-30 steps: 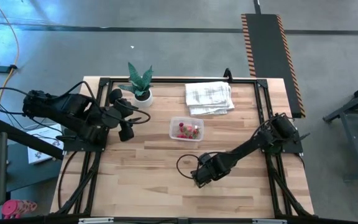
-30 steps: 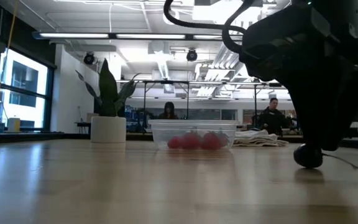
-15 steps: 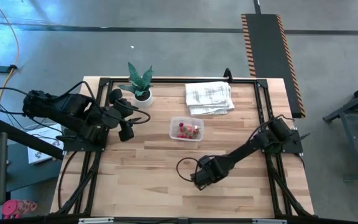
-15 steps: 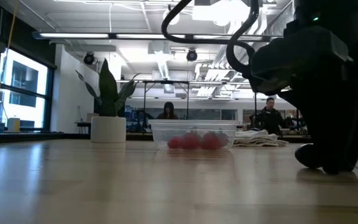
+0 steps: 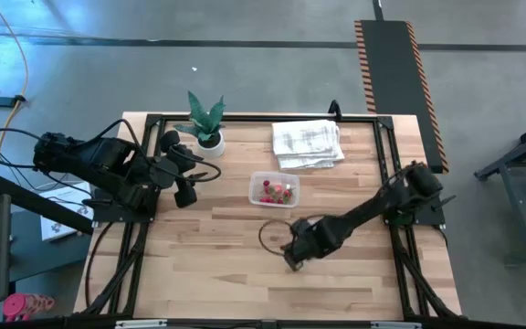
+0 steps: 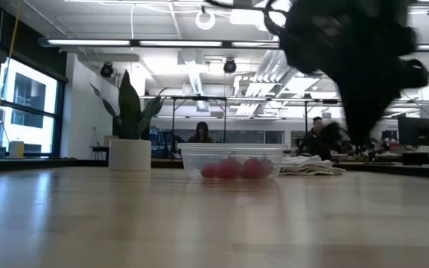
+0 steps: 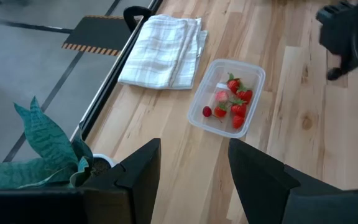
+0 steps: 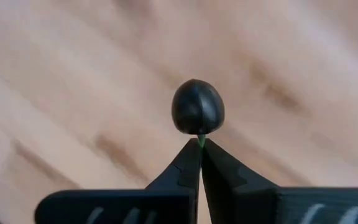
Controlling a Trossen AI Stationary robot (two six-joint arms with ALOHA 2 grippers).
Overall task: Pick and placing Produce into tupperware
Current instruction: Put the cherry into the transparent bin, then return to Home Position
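Observation:
I should keep moving my right gripper to the open tupperware [image 5: 274, 188] and let go above the red produce, with the dark piece [image 8: 197, 107] held by its stem beside the fingertips.
The clear tupperware [image 5: 274, 189] sits mid-table with several red produce pieces [image 7: 232, 102] inside it; the low view also shows it [image 6: 232, 160]. One dark round produce piece [image 8: 197, 107] hangs just beyond my right gripper [image 8: 199, 144], which is shut on its stem. That gripper [image 5: 290, 256] is over the table's near middle, nearer to the front edge than the tupperware and raised above the wood. My left gripper [image 7: 194, 180] waits open at the table's left side [image 5: 185, 189], near the potted plant. My right gripper pinches the dark piece's thin green stem [image 8: 200, 138] between its two fingertips, only at their free ends. The fingers point down from above. The piece sticks out beside the tips, clear of the table.
A white folded towel [image 5: 307, 143] lies at the far edge behind the tupperware. A small potted plant [image 5: 206, 123] stands at the far left. A black frame rail [image 5: 263, 119] runs around the tabletop. Bare wood stretches between my right gripper and the tupperware.
My right gripper has come down onto the dark piece lying on the wood, shut on its stem and risen. The piece has left the table and is held lifted clear beside the fingertips.

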